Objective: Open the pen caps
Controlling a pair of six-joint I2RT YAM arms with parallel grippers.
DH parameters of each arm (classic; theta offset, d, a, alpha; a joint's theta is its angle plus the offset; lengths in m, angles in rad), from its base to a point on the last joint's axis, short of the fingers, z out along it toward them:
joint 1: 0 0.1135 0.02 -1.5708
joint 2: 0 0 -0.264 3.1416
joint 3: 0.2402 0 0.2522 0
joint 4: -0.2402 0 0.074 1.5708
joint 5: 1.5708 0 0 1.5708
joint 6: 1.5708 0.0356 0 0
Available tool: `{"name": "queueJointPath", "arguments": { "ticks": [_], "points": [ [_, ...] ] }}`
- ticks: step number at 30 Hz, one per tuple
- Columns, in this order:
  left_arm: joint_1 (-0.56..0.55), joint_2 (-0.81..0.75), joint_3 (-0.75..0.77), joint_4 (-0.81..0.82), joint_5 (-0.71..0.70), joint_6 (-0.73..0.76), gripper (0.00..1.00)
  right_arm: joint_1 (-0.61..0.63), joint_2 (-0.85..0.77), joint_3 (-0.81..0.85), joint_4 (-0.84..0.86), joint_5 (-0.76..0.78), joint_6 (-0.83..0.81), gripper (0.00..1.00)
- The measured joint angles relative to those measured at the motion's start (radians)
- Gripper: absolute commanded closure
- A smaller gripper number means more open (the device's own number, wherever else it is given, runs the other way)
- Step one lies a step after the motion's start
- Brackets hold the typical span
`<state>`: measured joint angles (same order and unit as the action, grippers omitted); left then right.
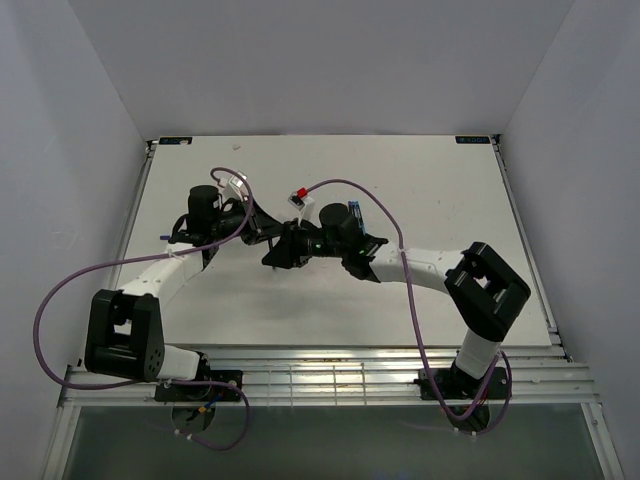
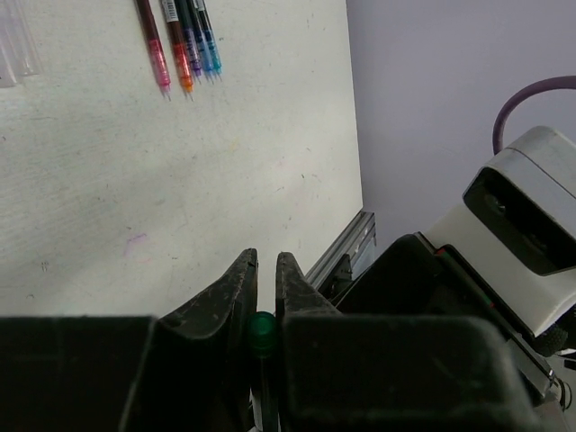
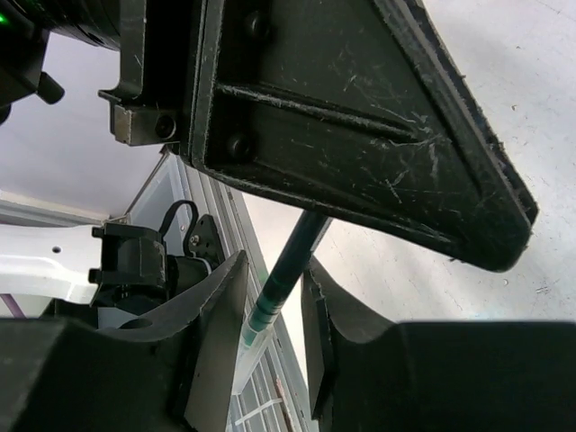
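Note:
Next, I take the pen's body with my right gripper, because my left gripper is holding the green pen by its round end. This will free my left gripper for the clear cap.
My left gripper is shut on a green pen, whose round end shows between its fingers. In the right wrist view the same green pen slants down out of the left gripper's black body. Its clear cap sits at the lower end. My right gripper is open around that end: the cap leans on the left finger and a gap separates the pen from the right finger. Both grippers, left and right, meet tip to tip above the table's middle.
Several capless pens in pink, orange, purple and blue lie side by side on the white table. Clear caps lie to their left. A metal rail runs along the table's edge. Purple cables loop around both arms.

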<state>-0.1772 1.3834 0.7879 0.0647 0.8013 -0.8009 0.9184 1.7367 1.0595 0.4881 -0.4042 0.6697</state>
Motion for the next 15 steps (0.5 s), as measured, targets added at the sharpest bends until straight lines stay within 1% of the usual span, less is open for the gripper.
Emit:
{"name": "queueJointPath", "arguments": {
  "ticks": [5, 15],
  "points": [
    [-0.001, -0.003, 0.024, -0.036, 0.008, 0.035, 1.00, -0.007, 0.000, 0.002, 0.000, -0.003, -0.015, 0.61],
    [-0.001, -0.005, 0.021, -0.027, 0.077, 0.053, 1.00, -0.058, 0.000, 0.021, 0.000, -0.060, -0.022, 0.62]
  ]
}}
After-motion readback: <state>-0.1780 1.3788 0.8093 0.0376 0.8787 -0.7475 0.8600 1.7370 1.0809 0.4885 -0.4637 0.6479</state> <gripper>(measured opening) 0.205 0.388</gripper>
